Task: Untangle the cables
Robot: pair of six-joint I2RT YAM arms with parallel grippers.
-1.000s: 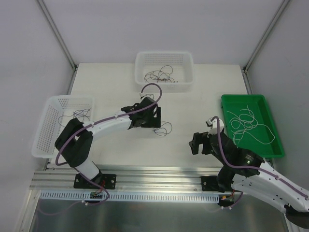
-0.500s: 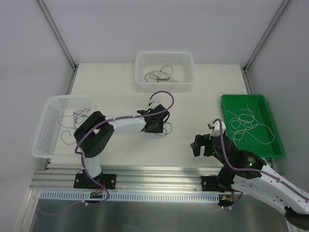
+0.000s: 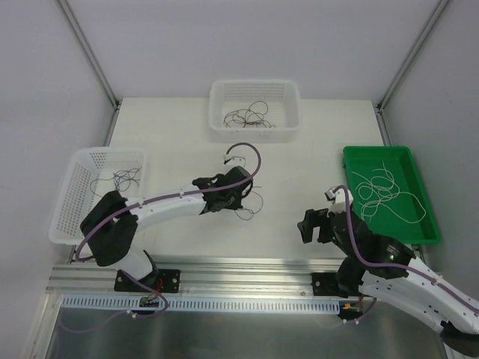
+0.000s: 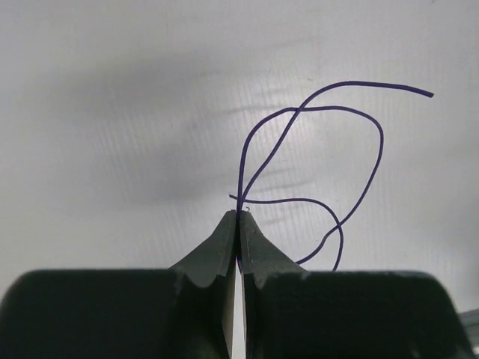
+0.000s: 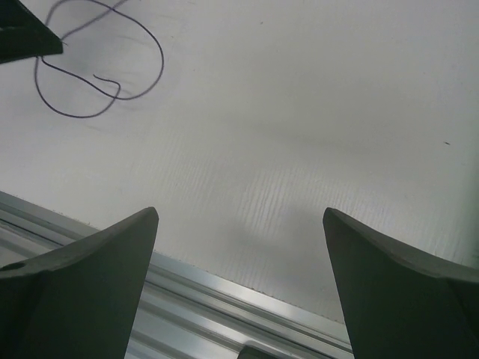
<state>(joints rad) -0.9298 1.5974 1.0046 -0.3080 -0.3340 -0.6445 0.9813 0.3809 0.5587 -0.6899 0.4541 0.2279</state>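
Observation:
I should go on moving the purple cable (image 3: 261,200), held in my left gripper, clear of other cables, to the white basket of thin cables (image 3: 108,193) and release it there.
A thin purple cable (image 4: 382,138) hangs in loose loops just above the white table, and my left gripper (image 4: 239,215) is shut on one strand of it at the fingertips. From above, the left gripper (image 3: 236,196) is at mid-table with the cable (image 3: 251,206) curling out to its right. My right gripper (image 3: 310,224) stands open and empty near the front edge, to the right of the cable. The right wrist view shows the same cable (image 5: 75,117) at top left, well away from the right gripper (image 5: 239,213).
The back white basket (image 3: 254,84) holds dark tangled cables (image 3: 247,117). The left white basket (image 3: 75,161) holds a few thin cables (image 3: 120,179). White cables (image 3: 382,187) lie in the green tray (image 3: 426,224) at the right. An aluminium rail (image 5: 224,288) runs along the table's front edge.
The left gripper has closed from open onto the purple cable, and its arm has shifted slightly over the cable. The right arm has barely moved.

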